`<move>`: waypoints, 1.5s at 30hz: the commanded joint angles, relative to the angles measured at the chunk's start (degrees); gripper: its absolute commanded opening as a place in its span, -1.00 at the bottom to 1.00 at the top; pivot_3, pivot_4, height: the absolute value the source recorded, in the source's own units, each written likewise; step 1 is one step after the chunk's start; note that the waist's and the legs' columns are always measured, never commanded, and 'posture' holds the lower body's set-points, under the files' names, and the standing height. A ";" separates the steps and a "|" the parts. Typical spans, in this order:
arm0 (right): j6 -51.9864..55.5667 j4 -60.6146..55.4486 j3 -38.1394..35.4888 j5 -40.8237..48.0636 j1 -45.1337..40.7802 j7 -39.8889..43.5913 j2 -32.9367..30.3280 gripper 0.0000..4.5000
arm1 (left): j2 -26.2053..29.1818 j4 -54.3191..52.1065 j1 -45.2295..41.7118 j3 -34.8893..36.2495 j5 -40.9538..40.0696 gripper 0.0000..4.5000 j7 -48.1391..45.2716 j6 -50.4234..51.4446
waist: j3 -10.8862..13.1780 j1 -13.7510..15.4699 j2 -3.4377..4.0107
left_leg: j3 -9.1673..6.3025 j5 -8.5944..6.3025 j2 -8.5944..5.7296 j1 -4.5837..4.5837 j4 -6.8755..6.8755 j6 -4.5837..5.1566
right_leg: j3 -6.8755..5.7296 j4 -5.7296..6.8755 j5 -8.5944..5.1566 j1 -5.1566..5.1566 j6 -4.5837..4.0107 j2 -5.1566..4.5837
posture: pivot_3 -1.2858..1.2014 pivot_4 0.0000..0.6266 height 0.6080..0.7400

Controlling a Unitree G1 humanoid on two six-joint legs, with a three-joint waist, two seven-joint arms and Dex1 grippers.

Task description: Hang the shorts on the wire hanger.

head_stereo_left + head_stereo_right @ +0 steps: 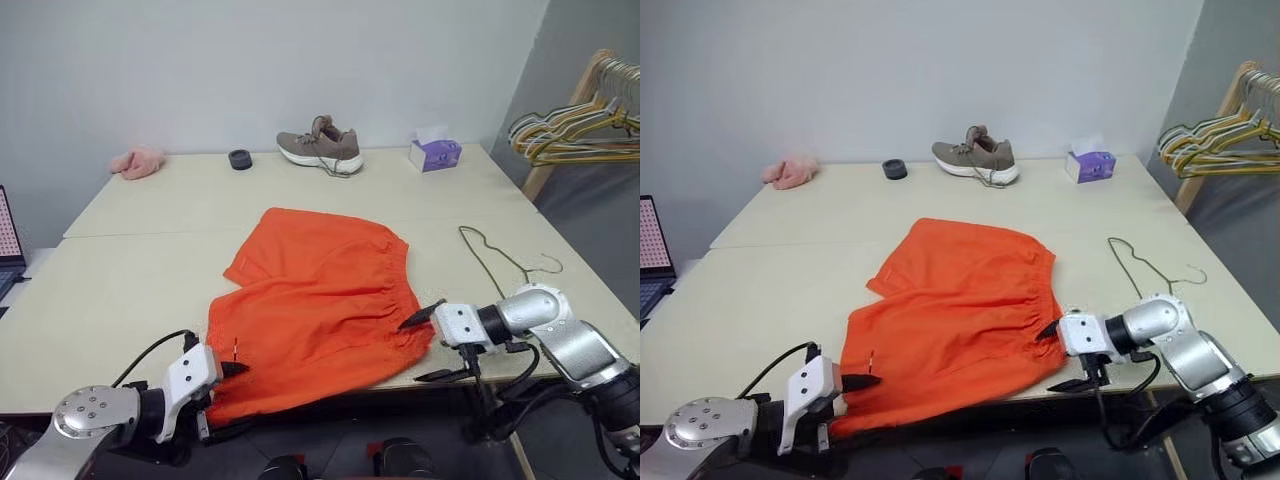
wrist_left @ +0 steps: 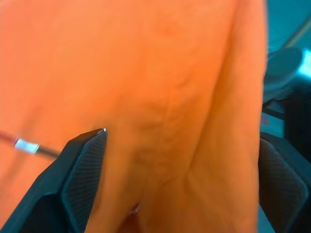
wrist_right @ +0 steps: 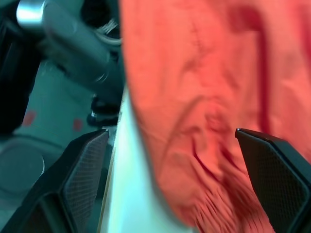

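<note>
I expect the shorts' waistband point(image 1: 405, 285) to stretch around the wire hanger's ends when I pull it over them, because it is gathered in tight ruffles point(image 3: 221, 206).
The orange shorts point(image 1: 320, 300) lie flat on the table, waistband to the right, their near hem drooping over the table's front edge. The thin wire hanger point(image 1: 497, 257) lies on the table to the right of the shorts, apart from them. My left gripper point(image 1: 229, 399) is open at the shorts' near left corner, one finger above the cloth and one below the edge. My right gripper point(image 1: 431, 345) is open at the near end of the waistband. Both wrist views show orange fabric point(image 2: 160, 87) between widely spread fingers point(image 3: 85, 170).
At the back of the table point(image 1: 120, 290) are a pink cloth point(image 1: 138, 161), a black roll point(image 1: 240, 159), a brown shoe point(image 1: 322, 147) and a tissue box point(image 1: 435, 153). A wooden rack with several hangers point(image 1: 585, 125) stands at the far right. A laptop point(image 1: 8, 240) is at the left.
</note>
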 commanded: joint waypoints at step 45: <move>25.18 22.90 -24.72 -1.60 -10.65 -58.65 12.86 1.00 | -14.70 -3.31 -36.26 -10.28 -10.02 0.97 19.80 14.08 | -0.05 -4.48 -0.11 | 0.13 -0.23 0.08 -0.21 0.02 -0.31 | 0.29 0.00 0.04 0.07 0.26 0.91 | -0.18 -1.00 1.00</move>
